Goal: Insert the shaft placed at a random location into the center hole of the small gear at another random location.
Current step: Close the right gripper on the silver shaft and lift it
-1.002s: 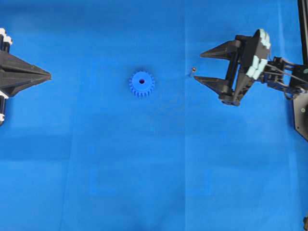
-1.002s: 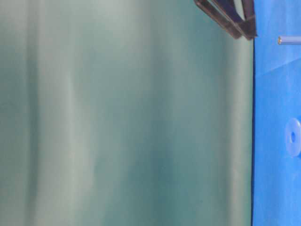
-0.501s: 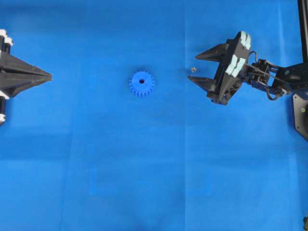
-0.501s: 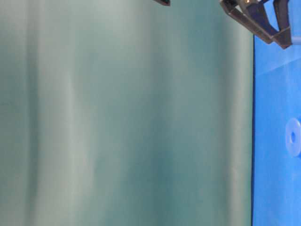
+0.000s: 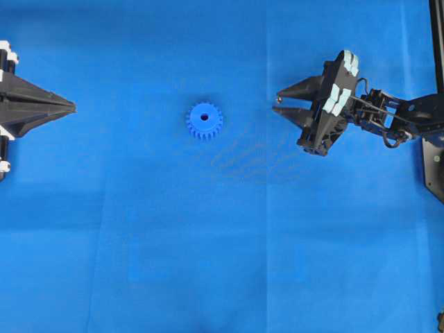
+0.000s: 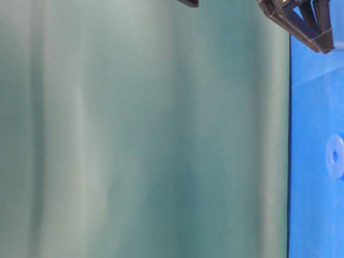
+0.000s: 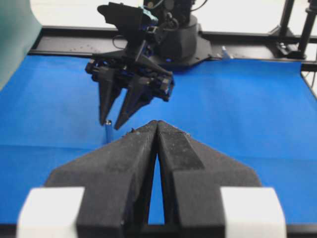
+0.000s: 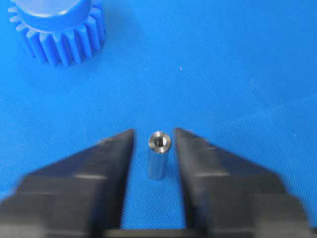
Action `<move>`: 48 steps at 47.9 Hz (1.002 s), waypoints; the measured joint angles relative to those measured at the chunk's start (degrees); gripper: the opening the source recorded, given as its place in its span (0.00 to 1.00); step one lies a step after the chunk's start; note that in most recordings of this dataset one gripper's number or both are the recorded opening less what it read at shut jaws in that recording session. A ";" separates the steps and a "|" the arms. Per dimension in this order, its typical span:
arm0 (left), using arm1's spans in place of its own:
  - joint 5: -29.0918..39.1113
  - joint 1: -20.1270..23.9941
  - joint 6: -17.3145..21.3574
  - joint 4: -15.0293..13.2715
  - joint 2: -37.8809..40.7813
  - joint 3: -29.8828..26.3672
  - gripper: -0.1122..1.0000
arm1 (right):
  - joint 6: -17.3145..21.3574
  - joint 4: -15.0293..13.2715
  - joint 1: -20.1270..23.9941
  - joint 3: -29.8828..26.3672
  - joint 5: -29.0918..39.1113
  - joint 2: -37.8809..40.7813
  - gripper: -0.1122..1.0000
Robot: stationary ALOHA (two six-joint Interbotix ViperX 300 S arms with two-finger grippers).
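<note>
My gripper will lower the shaft [image 5: 279, 100], and it will sink in with a short tip of it upright, since the small gear's center hole [image 5: 205, 116] closely matches its width.
The small gear [image 5: 205, 121] lies flat on the blue mat, its center hole [image 5: 205, 116] facing up. The shaft [image 5: 278, 99] stands upright to its right. My right gripper [image 5: 276, 101] is open, with one finger on each side of the shaft and a small gap on both sides. In the right wrist view the shaft [image 8: 158, 154] stands between the fingers, and the gear [image 8: 59, 29] is ahead at the top left. My left gripper [image 5: 71, 107] is shut and empty at the far left. The left wrist view shows its shut tips [image 7: 157, 123] and the shaft [image 7: 107, 130].
The blue mat [image 5: 208, 243] covers the table. The right arm's base [image 5: 433, 166] sits at the right edge. In the table-level view a green backdrop [image 6: 134, 134] fills most of the picture, and the gear [image 6: 336, 156] shows at the right edge.
My right gripper has moved left until it straddles the shaft, and its jaws have narrowed. The gear, the shaft and the left gripper have not moved.
</note>
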 measured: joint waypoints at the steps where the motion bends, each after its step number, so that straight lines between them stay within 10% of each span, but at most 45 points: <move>1: 0.00 -0.09 0.00 0.00 -0.09 0.00 0.10 | 0.00 -0.09 0.00 0.00 0.00 0.00 0.19; 23: 0.62 0.00 -0.18 0.00 -0.09 0.00 0.10 | -0.62 -0.09 -0.09 -0.79 0.35 -0.97 0.13; 48: 0.97 0.00 -0.18 0.00 0.00 0.00 0.10 | -3.25 0.00 -1.14 -3.96 15.64 -13.80 0.13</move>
